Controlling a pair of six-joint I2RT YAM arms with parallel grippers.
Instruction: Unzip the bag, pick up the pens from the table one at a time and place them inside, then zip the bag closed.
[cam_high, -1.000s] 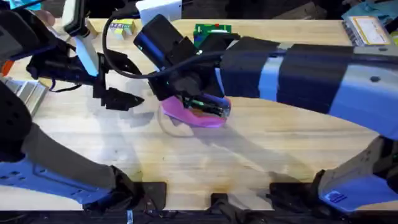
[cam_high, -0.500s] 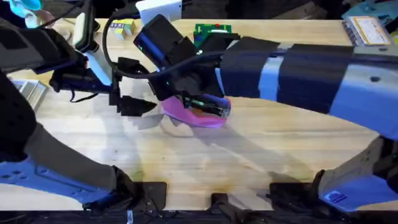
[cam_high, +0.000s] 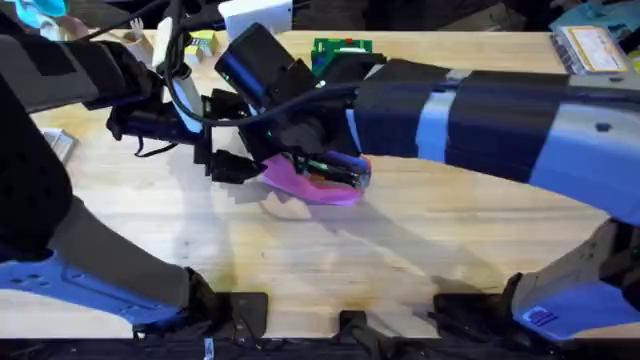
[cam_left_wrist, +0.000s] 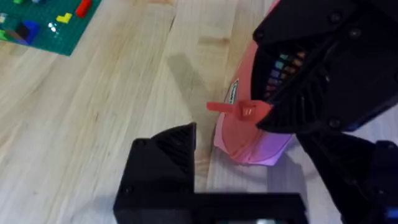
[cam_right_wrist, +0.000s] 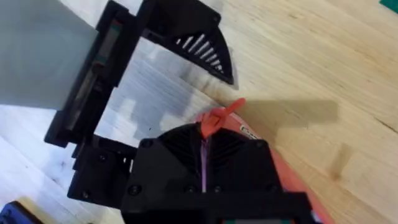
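The red pull (cam_left_wrist: 239, 111) sits at the end of the bag's opening, so the bag (cam_high: 318, 189) should zip closed along its whole length when I draw the pull across.
The pink bag (cam_high: 318, 185) lies on the table (cam_high: 400, 250) a little left of centre. My right gripper (cam_high: 308, 160) reaches across from the right and is shut on the red zip pull at the bag's left end. The red pull (cam_left_wrist: 239, 110) sticks out just past those fingers and also shows in the right wrist view (cam_right_wrist: 221, 116). My left gripper (cam_high: 238, 167) is open at the bag's left end (cam_left_wrist: 249, 140), close to the pull. A green and dark shape (cam_high: 335, 168) shows in the bag's mouth; whether it is the pens I cannot tell.
A green board with coloured pieces (cam_high: 342, 48) sits at the back, behind the right arm. A small yellow box (cam_high: 200, 42) and a white object (cam_high: 255, 14) lie at the back left, and a metal piece (cam_high: 55, 145) near the left edge. Bare wood spreads in front of the bag.
My left gripper has moved to the right, from well left of the bag up to its left end. The right gripper and the bag have stayed put.
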